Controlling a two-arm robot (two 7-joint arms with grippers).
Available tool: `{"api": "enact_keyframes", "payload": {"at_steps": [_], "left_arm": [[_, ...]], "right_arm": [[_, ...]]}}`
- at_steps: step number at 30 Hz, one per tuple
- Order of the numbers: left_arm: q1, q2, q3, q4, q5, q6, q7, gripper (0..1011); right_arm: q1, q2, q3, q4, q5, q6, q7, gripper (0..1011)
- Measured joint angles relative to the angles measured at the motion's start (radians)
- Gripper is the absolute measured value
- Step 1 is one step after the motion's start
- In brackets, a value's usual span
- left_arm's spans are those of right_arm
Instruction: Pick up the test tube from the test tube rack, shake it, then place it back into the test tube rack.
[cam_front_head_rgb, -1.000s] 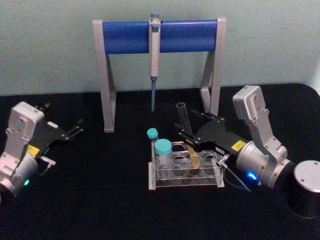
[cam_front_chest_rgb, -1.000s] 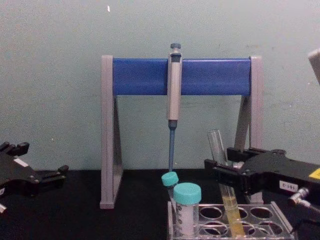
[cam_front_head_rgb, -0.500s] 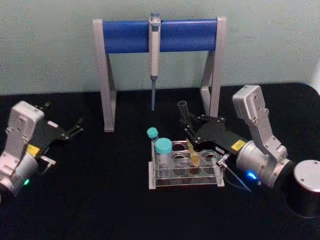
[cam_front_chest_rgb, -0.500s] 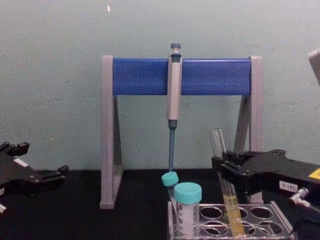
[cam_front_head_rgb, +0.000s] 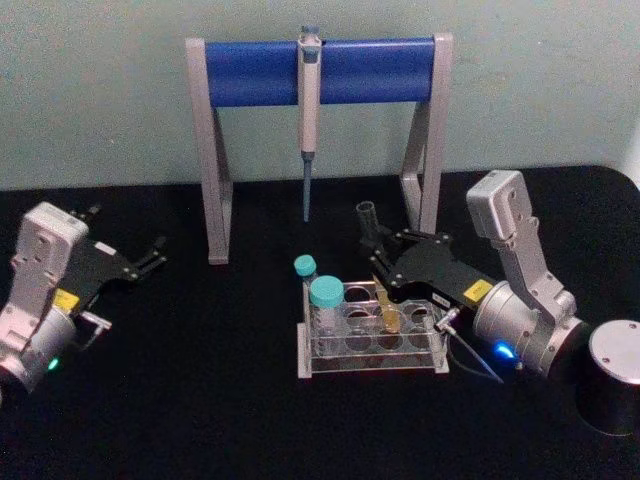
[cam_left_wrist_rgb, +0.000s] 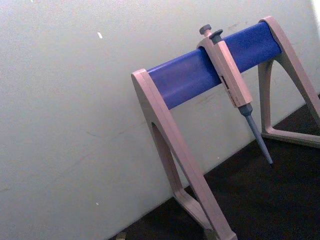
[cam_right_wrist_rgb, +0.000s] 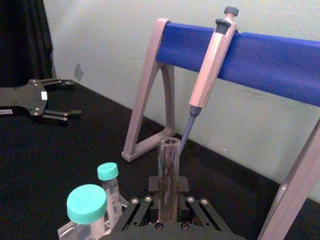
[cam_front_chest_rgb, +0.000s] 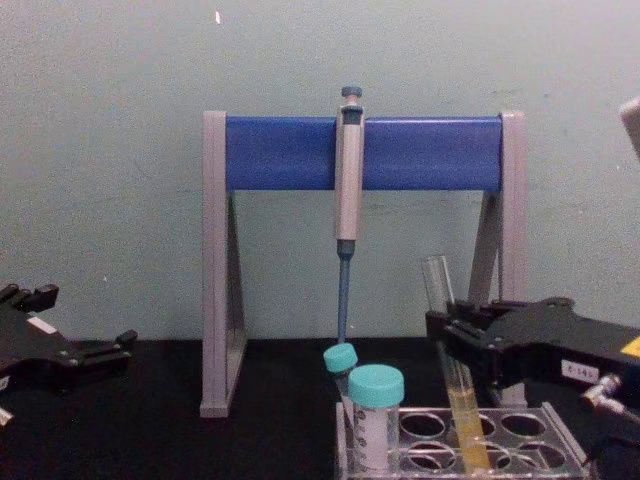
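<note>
The test tube (cam_front_chest_rgb: 456, 365) is leaning in a hole wider than itself (cam_front_chest_rgb: 473, 425). It will slip out freely and leave the rack behind when I lift it.
The test tube (cam_front_head_rgb: 368, 228) (cam_front_chest_rgb: 437, 285) stands tilted in the back row of the clear test tube rack (cam_front_head_rgb: 370, 362) (cam_front_chest_rgb: 545, 450), yellow liquid in its lower part. My right gripper (cam_front_head_rgb: 378, 255) (cam_front_chest_rgb: 445, 340) is closed on the tube, one finger on each side of its middle. In the right wrist view the tube (cam_right_wrist_rgb: 168, 160) rises upright between the fingers of the right gripper (cam_right_wrist_rgb: 168, 200). My left gripper (cam_front_head_rgb: 128, 228) (cam_right_wrist_rgb: 77, 99) is parked open at the far left of the table.
Two teal-capped tubes (cam_front_head_rgb: 326, 292) (cam_front_head_rgb: 305, 265) stand at the rack's left end. Behind the rack is the grey-and-blue pipette stand (cam_front_head_rgb: 250, 72) with a pipette (cam_front_head_rgb: 308, 120) hanging from it. A dark cylinder with a grey lid (cam_front_head_rgb: 612, 375) sits at the right edge.
The right gripper's fingers have closed on the tube. The tube stays in the rack, leaning slightly less. The left arm has not moved.
</note>
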Motion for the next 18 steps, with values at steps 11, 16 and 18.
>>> {"api": "enact_keyframes", "payload": {"at_steps": [11, 16, 18], "left_arm": [[0.0, 0.0, 0.0, 0.0, 0.0, 0.0, 0.0, 1001], [0.0, 0.0, 0.0, 0.0, 0.0, 0.0, 0.0, 1001], [0.0, 0.0, 0.0, 0.0, 0.0, 0.0, 0.0, 1001]], "right_arm": [[-0.032, -0.005, 0.051, -0.043, 0.025, -0.053, 0.036, 214], [-0.06, -0.006, 0.092, -0.079, 0.073, -0.122, 0.059, 214], [-0.07, -0.008, 0.112, -0.093, 0.099, -0.158, 0.071, 214]]}}
